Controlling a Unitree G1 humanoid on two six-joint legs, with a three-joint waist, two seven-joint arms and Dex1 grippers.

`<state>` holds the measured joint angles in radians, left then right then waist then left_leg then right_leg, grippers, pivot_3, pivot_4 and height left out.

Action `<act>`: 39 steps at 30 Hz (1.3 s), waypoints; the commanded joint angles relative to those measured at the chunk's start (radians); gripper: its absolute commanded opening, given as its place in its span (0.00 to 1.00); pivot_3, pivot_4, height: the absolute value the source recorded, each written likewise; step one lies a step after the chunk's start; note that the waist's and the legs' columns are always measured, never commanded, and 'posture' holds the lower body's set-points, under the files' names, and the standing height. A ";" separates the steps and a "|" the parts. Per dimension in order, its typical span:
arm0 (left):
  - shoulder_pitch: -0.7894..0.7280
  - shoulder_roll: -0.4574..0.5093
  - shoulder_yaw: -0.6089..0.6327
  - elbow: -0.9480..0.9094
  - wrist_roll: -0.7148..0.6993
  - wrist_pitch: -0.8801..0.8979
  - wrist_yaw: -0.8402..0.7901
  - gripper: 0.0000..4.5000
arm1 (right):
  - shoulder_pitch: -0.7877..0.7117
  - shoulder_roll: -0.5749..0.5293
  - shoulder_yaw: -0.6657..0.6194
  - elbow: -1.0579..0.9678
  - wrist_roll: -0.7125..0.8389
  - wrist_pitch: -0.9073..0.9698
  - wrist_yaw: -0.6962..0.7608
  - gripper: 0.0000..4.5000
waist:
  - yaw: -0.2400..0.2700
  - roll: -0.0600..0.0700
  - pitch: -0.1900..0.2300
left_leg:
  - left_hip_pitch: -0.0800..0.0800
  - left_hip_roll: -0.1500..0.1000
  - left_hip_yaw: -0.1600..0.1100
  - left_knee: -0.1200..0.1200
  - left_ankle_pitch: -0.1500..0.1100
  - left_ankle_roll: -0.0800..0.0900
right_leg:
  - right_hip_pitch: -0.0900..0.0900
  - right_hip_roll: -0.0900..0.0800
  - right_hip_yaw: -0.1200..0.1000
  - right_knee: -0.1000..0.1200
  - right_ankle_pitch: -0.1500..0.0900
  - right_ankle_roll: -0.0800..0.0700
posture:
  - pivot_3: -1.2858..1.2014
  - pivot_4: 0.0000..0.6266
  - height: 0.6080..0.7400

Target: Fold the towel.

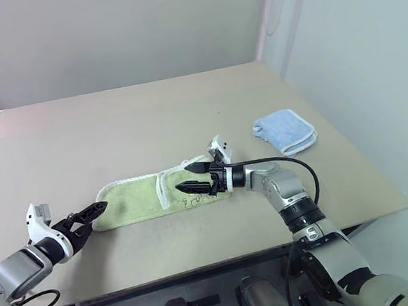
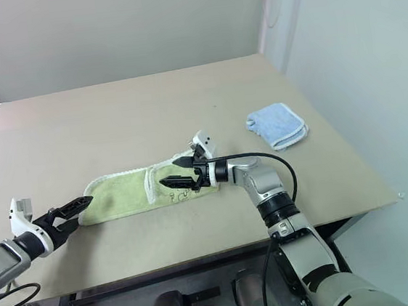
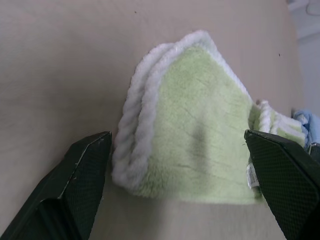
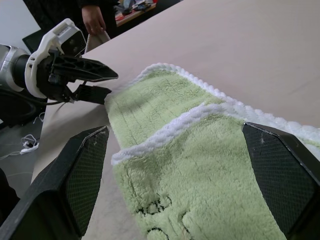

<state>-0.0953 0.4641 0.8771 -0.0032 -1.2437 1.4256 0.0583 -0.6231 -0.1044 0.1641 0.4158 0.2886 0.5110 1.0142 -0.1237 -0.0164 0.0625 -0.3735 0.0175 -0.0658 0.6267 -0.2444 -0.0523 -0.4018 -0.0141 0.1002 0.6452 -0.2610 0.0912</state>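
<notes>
Two white trims [image 3: 139,112] are together at the light green towel's end [image 1: 110,207], so I expect both layers to fold over as one when I bring the towel's end across.
The light green towel [image 1: 139,198] lies on the table as a long strip, its right part folded over with a white-trimmed edge [image 4: 170,127] crossing it and a grey motif [image 4: 160,212] showing. At the strip's left end, my left gripper [image 1: 97,215] is open, with the layered end [image 3: 145,125] between its fingers [image 3: 75,185]. My right gripper [image 1: 182,179] is open too. It points left, just over the folded right part. The right wrist view also takes in the left gripper [image 4: 95,82] at the far end.
A smaller folded light blue towel [image 1: 284,131] lies to the right, near the table's right edge. The beige table [image 1: 149,115] stretches bare behind the towel. Its front edge [image 1: 201,264] runs close below both arms. A person's hand [image 4: 92,17] shows beyond the table.
</notes>
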 commanded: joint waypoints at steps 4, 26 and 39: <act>-0.024 -0.045 -0.005 -0.011 -0.087 -0.025 0.077 1.00 | -0.004 -0.013 -0.007 -0.032 0.010 -0.016 -0.005 0.99 | 0.002 0.000 0.000 | 0.000 0.000 0.000 0.000 0.000 0.000 | 0.001 0.000 0.000 0.000 0.000 0.000 | 0.52 0.00 1.00; 0.115 0.050 -0.241 -0.164 -0.537 -0.312 0.414 0.00 | -0.006 -0.018 0.005 -0.012 0.004 -0.039 -0.010 1.00 | 0.002 -0.001 0.000 | -0.001 -0.001 0.000 -0.002 0.000 0.000 | 0.001 -0.001 0.000 -0.006 0.000 0.000 | 0.52 0.00 1.00; 0.171 0.103 -0.338 -0.209 -0.589 -0.455 0.432 0.88 | -0.008 -0.022 0.006 -0.008 0.013 -0.046 -0.005 1.00 | 0.006 0.000 0.000 | -0.004 0.000 0.000 -0.014 0.001 -0.005 | -0.002 -0.001 0.000 -0.014 0.002 -0.003 | 0.52 0.00 1.00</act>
<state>0.0762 0.5510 0.5418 -0.1717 -1.7953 0.9949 0.4840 -0.6179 -0.1274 0.1796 0.4289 0.2874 0.4746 1.0000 -0.1174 -0.0168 0.0625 -0.3778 0.0170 -0.0659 0.6129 -0.2430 -0.0574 -0.4038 -0.0147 0.1005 0.6307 -0.2589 0.0881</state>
